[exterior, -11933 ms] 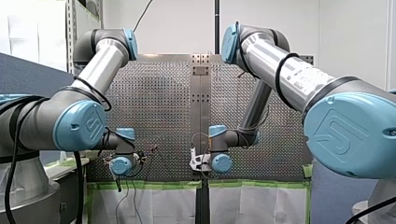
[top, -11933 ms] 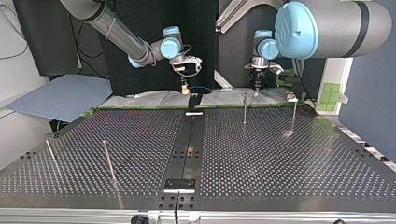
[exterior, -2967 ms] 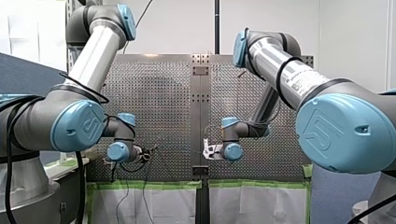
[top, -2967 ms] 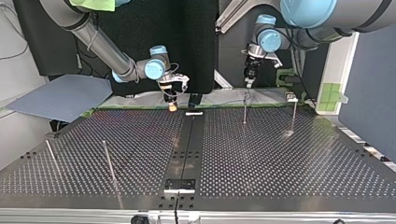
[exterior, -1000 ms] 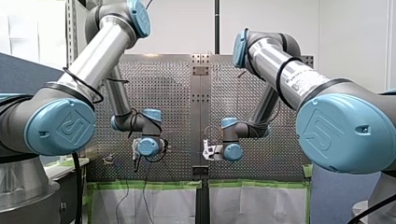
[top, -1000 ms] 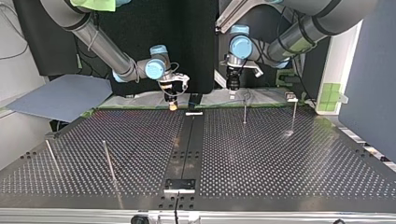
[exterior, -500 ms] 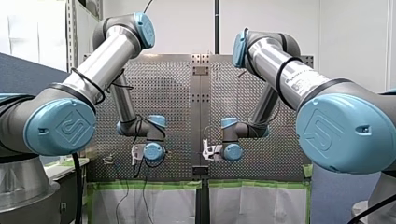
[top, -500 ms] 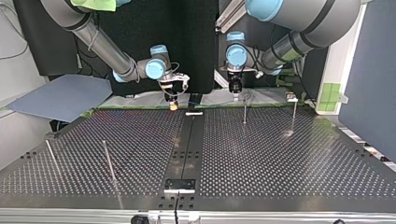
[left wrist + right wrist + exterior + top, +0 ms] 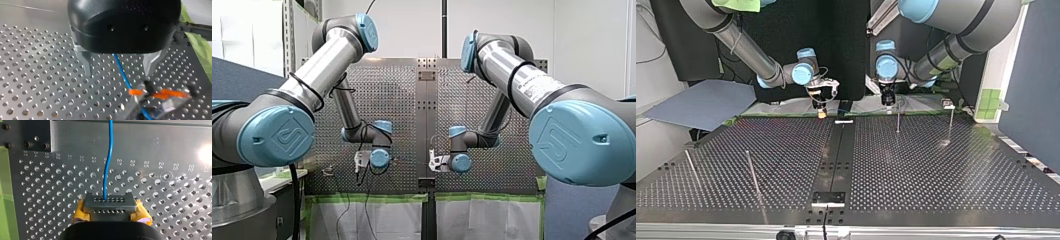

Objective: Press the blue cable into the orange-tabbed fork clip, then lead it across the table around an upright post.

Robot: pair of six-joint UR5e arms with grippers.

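Note:
The blue cable (image 9: 110, 140) bows slightly (image 9: 107, 167) above the orange-tabbed fork clip, so I expect it to curve smoothly to the side when the robot leads it across.
In the left wrist view my black left gripper (image 9: 118, 67) hangs open over the perforated plate, its metal fingers (image 9: 85, 65) well apart. The blue cable (image 9: 122, 72) runs between them, touching neither, down into the orange-tabbed fork clip (image 9: 160, 96) just ahead of the gripper. In the right wrist view my right gripper (image 9: 107, 200), with yellow pads, holds a black connector block with the blue cable (image 9: 110, 157) plugged into it, which leads straight ahead over the plate. In the top view my right gripper (image 9: 822, 111) is at the far edge left of the centre rail, my left gripper (image 9: 887, 101) to its right.
Two upright posts (image 9: 898, 121) (image 9: 951, 125) stand at the top view's far right, just in front of my left gripper. Two more posts (image 9: 752, 172) (image 9: 691, 167) lean at the near left. A dark centre rail (image 9: 836, 155) splits the table; green tape lines the far edge.
My left arm has swung in toward the table's middle and come down over the clip and cable, jaws still open. My right arm has held still with the cable.

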